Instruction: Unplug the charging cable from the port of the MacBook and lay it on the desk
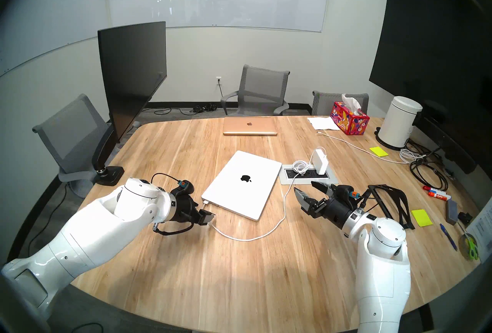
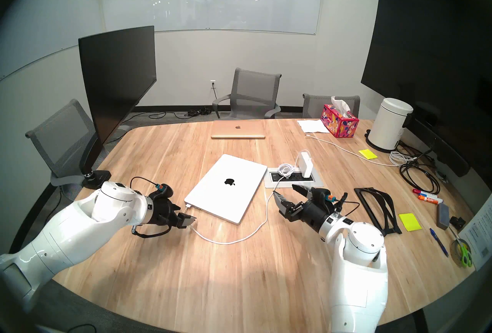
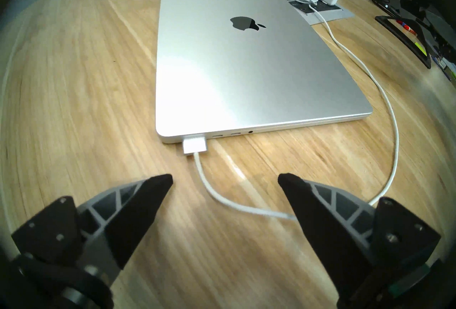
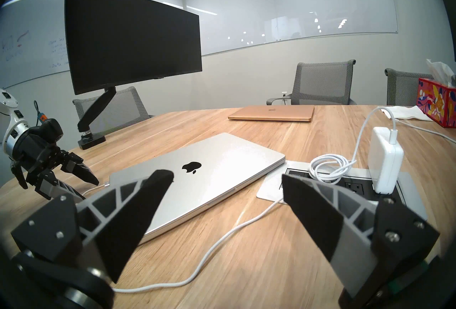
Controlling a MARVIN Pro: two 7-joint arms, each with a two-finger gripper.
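I expect the charging cable [image 1: 222, 234] to come loose when I pull and the MacBook to stay in place, because the flat plug [image 3: 194, 144] is mostly outside the MacBook's edge.
The silver MacBook [image 1: 243, 183] lies closed mid-desk [image 1: 186, 271]. The charging cable [image 1: 266, 234] has its flat plug [image 3: 195, 145] seated in the port at the laptop's near left corner. The cord loops along the desk to the white power brick [image 1: 320, 162], which stands in the outlet box [image 1: 327, 179]. My left gripper [image 3: 225, 179] is open and empty, just short of the plug, with the cord running between its fingers. My right gripper [image 1: 304, 186] is open and empty, above the desk right of the laptop, near the outlet box.
A gold laptop [image 1: 250, 126] lies at the far edge. A monitor on an arm [image 1: 133, 79] stands at the left. A tissue box [image 1: 350, 118], white canister [image 1: 398, 122], another white cord [image 1: 359, 147], black cable coils [image 1: 426, 172] and a black stand [image 1: 391, 202] are on the right.
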